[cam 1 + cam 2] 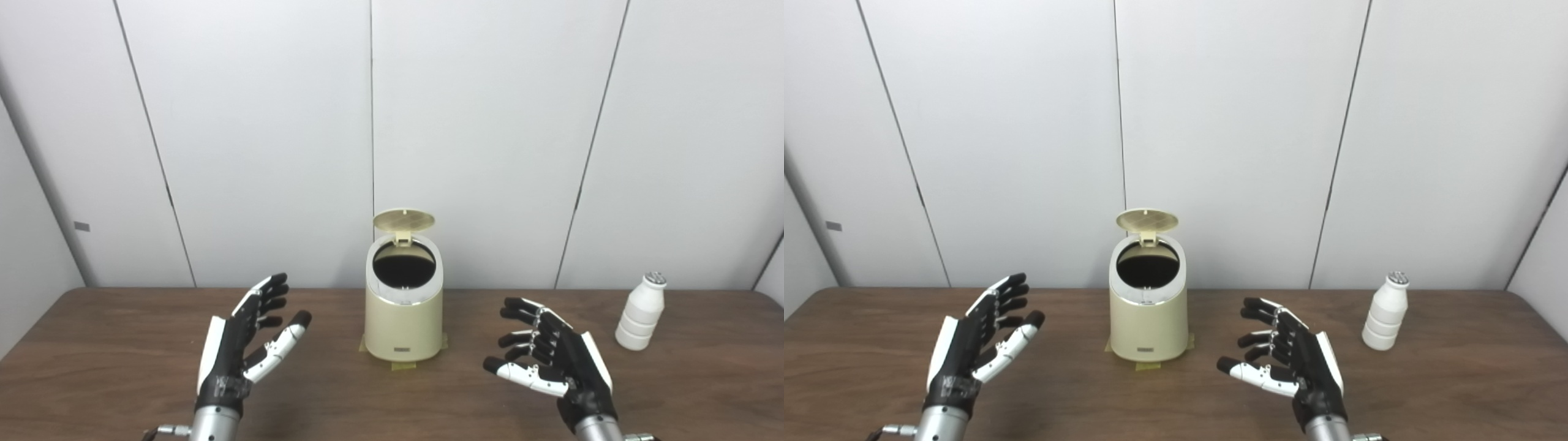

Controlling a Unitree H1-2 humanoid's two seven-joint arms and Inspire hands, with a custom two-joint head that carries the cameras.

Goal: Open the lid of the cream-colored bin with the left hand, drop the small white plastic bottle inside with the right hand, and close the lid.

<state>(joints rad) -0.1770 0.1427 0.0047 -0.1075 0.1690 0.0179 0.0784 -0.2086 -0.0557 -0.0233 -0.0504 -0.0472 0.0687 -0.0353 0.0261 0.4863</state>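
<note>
The small white plastic bottle [640, 313] gets wider below its narrow neck [653, 283], so the bottle will tip into the bin base first when the robot drops it.
The cream-colored bin [404, 324] stands at the middle of the table, taped down at its base. Its round lid [403, 221] is hinged up and stands open, and the dark inside shows. The small white plastic bottle [641, 312] stands upright on the table at the right, with a silvery cap. My left hand [248, 343] is open and empty, left of the bin, palm facing right. My right hand [548, 358] is open and empty, between the bin and the bottle, palm facing left. Neither hand touches anything.
The brown wooden table [122, 380] runs across the whole view. White wall panels [257, 122] stand right behind its far edge, close behind the bin.
</note>
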